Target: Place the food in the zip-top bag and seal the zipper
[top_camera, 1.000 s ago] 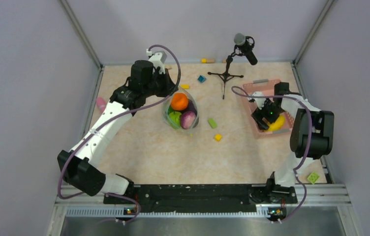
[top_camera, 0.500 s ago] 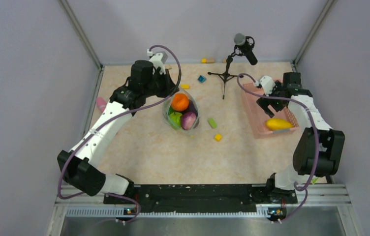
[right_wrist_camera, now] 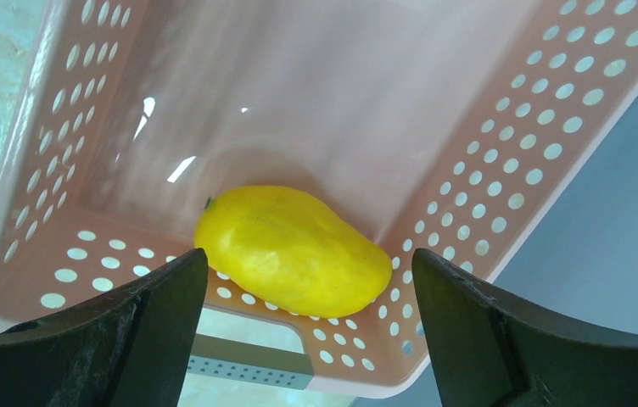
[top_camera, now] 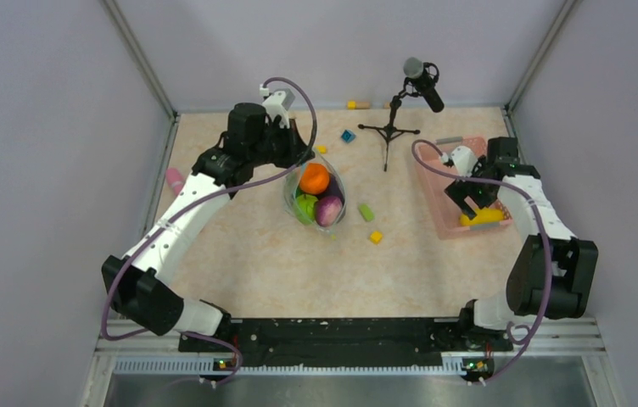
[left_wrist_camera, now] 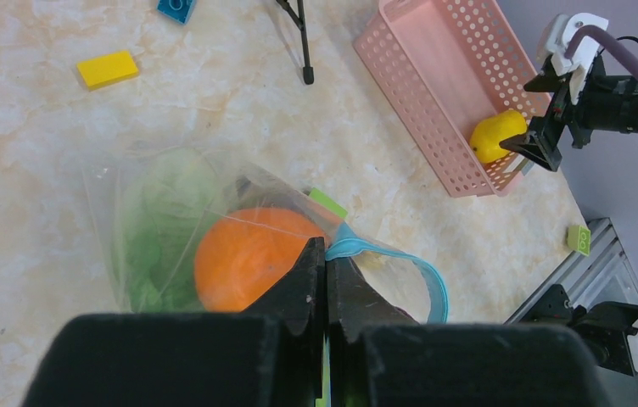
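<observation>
I expect the yellow piece (top_camera: 483,217) to rest on top of the orange (top_camera: 314,179) and green lime when I lower it in, because they already crowd the bag's opening.
The clear zip-top bag (top_camera: 313,197) lies mid-table and holds an orange (top_camera: 314,178), a green lime (top_camera: 305,204) and a magenta piece (top_camera: 328,210). My left gripper (top_camera: 293,154) is shut on the bag's mouth edge by the teal zipper (left_wrist_camera: 400,264), with the orange (left_wrist_camera: 243,257) showing just behind the fingertips. A yellow lemon-like piece (top_camera: 483,216) lies in the near end of the pink mesh basket (top_camera: 443,191). My right gripper (top_camera: 474,202) is open just above it; in the right wrist view the yellow piece (right_wrist_camera: 292,249) sits between and beyond the spread fingers.
A microphone on a small tripod (top_camera: 392,127) stands at the back centre. Small blocks lie about: yellow (top_camera: 375,236), green (top_camera: 366,212), blue (top_camera: 347,136), yellow (top_camera: 319,149). A pink cylinder (top_camera: 174,180) lies at the left edge. The basket's walls (right_wrist_camera: 502,170) close round the yellow piece.
My right arm swung up and back off the yellow piece, then came down over it again, open. The left gripper and bag shifted slightly right.
</observation>
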Robot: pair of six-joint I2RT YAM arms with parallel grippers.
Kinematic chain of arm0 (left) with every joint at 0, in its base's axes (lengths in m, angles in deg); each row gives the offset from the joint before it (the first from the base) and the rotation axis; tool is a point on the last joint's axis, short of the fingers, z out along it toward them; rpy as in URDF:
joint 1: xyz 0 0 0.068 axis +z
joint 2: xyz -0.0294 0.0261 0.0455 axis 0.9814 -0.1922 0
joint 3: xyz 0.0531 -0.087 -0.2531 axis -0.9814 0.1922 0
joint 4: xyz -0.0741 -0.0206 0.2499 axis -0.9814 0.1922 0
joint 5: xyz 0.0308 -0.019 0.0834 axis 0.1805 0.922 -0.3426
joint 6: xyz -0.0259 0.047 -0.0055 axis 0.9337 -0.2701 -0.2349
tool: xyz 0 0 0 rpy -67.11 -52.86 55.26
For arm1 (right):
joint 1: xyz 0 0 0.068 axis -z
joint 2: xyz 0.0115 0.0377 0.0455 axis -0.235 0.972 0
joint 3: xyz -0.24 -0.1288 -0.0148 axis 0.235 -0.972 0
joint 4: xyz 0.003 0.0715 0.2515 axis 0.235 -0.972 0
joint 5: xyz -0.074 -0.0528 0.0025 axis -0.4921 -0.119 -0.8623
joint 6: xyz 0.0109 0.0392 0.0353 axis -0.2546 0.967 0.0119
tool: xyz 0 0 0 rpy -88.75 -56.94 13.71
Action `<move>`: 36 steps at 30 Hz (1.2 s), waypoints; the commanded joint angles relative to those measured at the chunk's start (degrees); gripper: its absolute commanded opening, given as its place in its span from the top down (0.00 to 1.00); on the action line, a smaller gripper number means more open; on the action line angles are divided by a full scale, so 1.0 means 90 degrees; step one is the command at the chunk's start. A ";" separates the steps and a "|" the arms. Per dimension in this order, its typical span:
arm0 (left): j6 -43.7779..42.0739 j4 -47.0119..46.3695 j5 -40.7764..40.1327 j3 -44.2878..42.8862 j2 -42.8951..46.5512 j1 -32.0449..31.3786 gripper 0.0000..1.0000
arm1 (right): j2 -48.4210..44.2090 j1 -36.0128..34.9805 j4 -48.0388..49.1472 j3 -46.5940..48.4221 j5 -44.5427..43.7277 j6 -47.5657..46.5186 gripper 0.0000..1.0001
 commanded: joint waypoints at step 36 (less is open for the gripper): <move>-0.0002 -0.0484 0.0084 -0.0218 0.0064 0.0060 1.00 | 0.1309 0.0237 0.1510 -0.0193 -0.0843 -0.0313 0.84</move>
